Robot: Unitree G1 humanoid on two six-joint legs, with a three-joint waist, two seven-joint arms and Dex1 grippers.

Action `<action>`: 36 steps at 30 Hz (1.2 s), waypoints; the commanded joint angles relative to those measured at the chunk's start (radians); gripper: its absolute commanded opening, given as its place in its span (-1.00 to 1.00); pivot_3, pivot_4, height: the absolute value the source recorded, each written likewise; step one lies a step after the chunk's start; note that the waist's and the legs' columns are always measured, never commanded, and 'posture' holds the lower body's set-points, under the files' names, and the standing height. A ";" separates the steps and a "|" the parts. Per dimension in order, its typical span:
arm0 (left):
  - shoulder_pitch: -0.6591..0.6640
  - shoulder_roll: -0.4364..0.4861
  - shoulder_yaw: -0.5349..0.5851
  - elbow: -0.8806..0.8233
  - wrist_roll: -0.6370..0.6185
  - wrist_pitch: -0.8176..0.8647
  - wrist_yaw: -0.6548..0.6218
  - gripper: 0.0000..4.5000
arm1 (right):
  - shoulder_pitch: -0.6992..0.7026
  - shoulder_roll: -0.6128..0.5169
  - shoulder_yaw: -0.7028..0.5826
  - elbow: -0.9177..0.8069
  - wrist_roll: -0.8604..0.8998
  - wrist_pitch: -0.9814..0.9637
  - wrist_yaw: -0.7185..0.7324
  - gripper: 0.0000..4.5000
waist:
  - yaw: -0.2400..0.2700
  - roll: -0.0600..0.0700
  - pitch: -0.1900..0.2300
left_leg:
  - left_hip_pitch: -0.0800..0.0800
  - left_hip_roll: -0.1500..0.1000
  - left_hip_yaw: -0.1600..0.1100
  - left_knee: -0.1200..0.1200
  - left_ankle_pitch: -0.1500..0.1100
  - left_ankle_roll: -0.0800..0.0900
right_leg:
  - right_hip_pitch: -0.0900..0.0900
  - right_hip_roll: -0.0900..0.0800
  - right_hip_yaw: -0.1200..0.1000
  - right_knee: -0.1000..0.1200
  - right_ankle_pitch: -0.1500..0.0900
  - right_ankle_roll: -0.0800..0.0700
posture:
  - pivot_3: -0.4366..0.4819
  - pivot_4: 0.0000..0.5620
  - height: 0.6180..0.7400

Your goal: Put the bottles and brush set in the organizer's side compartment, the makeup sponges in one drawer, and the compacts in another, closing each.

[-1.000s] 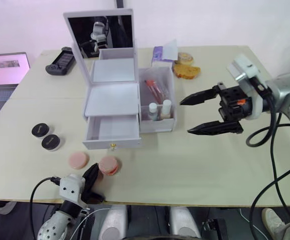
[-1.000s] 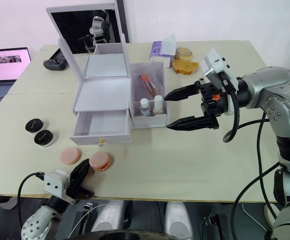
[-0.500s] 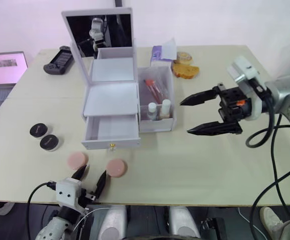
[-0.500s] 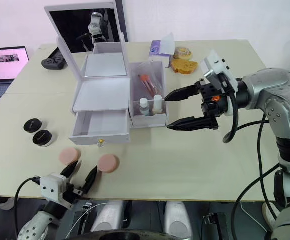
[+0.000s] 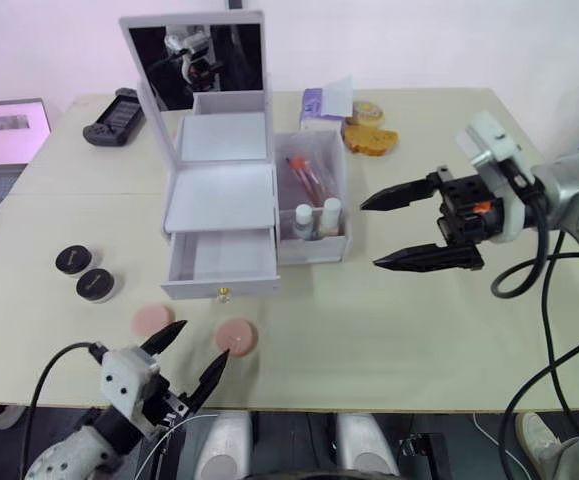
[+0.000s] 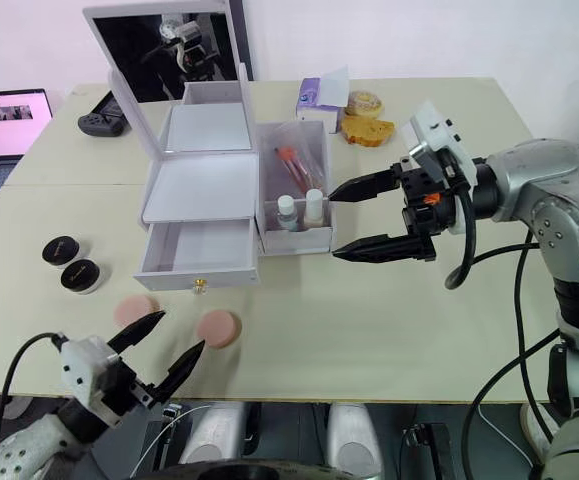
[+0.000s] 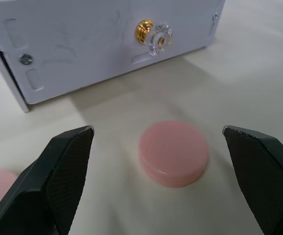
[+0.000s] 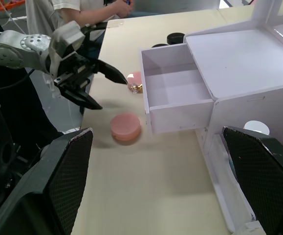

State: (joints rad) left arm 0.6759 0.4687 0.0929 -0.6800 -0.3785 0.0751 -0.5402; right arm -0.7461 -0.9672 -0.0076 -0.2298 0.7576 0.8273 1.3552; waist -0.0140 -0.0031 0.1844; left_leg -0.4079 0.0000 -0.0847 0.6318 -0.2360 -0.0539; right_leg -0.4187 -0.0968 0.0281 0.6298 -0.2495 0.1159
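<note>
The empty drawer [image 5: 222,258] is much wider than the pink makeup sponge [image 5: 236,337]. The sponge should lie flat with space beside it when I lower it.
The white organizer [image 5: 219,195] stands mid-table with its mirror lid up and its lower drawer [image 5: 221,262] pulled out and empty. Its side compartment [image 5: 314,250] holds two small bottles [image 5: 304,220] and the bagged brush set [image 5: 309,178]. Two pink makeup sponges [image 5: 237,336] [image 5: 153,320] lie in front of the drawer. Two black compacts [image 5: 73,260] sit to the left. My left gripper [image 5: 204,342] is open near the front edge, its fingers pointing at the right-hand sponge [image 7: 174,153] from the front left without touching it. My right gripper [image 5: 371,235] hangs open, right of the organizer.
A laptop [image 5: 4,120] and a game controller [image 5: 104,108] lie at the back left. A tissue pack [image 5: 327,100] and pastries [image 5: 369,135] sit behind the organizer. A seated person [image 8: 77,12] shows in the right wrist view beyond the table.
My left gripper, shut against the right-hand sponge a second ago, has opened and drawn back. That sponge now lies slightly further right. The right arm has not moved.
</note>
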 commanded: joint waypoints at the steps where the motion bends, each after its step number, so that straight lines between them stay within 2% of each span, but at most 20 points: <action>1: -0.053 0.035 -0.018 0.012 0.024 0.052 -0.016 0.98 | -0.007 -0.011 -0.035 -0.025 0.015 -0.001 -0.009 1.00 | -0.001 0.000 0.000 | 0.000 0.000 0.000 0.000 0.000 0.000 | 0.000 0.000 0.000 0.000 0.000 0.000 | -0.05 -0.47 1.00; 12: -0.227 0.067 -0.098 0.155 0.078 0.084 -0.079 0.98 | 0.021 -0.042 -0.088 -0.066 0.038 0.019 -0.045 1.00 | 0.000 0.000 0.000 | 0.000 0.000 0.000 0.000 0.000 0.000 | 0.000 0.000 0.000 0.000 0.000 0.000 | -0.05 -0.47 1.00; 22: -0.288 0.075 -0.129 0.246 0.116 0.022 -0.142 0.98 | 0.026 -0.056 -0.109 -0.075 0.049 0.024 -0.068 1.00 | 0.001 0.000 0.000 | 0.001 0.000 0.000 0.000 0.000 0.000 | 0.001 0.000 0.000 0.000 0.000 0.000 | -0.05 -0.47 1.00; 28: -0.332 0.071 -0.166 0.222 0.149 0.062 -0.134 0.98 | 0.028 -0.059 -0.117 -0.077 0.048 0.024 -0.077 1.00 | 0.001 0.001 0.000 | 0.001 0.000 0.000 0.000 0.000 0.000 | 0.001 0.000 0.000 0.001 0.000 0.000 | -0.05 -0.47 1.00; 31: -0.354 0.067 -0.185 0.199 0.163 0.088 -0.121 0.62 | 0.028 -0.060 -0.118 -0.076 0.047 0.023 -0.079 1.00 | 0.001 0.001 0.000 | 0.001 0.000 0.000 0.000 0.000 0.000 | 0.001 0.000 0.000 0.001 0.000 0.000 | -0.05 -0.47 1.00; 33: -0.359 0.064 -0.191 0.189 0.162 0.103 -0.115 0.22 | 0.026 -0.060 -0.118 -0.074 0.046 0.022 -0.081 1.00 | 0.001 0.001 0.000 | 0.001 0.000 0.000 0.000 0.000 0.000 | 0.001 0.000 0.000 0.001 0.001 0.001 | -0.05 -0.47 1.00; 36: -0.358 0.064 -0.184 0.185 0.156 0.110 -0.109 0.19 | 0.022 -0.059 -0.116 -0.069 0.043 0.018 -0.081 1.00 | -0.001 0.001 0.000 | 0.001 0.000 0.000 0.000 0.000 0.000 | 0.001 0.000 0.000 0.001 0.001 0.001 | -0.05 -0.47 1.00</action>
State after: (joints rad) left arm 0.3121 0.5320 -0.1009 -0.4574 -0.2230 0.1870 -0.6555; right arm -0.7096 -1.0070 -0.0903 -0.2810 0.7903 0.8574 1.2756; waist -0.0147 -0.0026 0.1841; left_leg -0.4068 0.0000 -0.0849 0.6320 -0.2359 -0.0538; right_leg -0.4174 -0.0966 0.0281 0.6306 -0.2489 0.1168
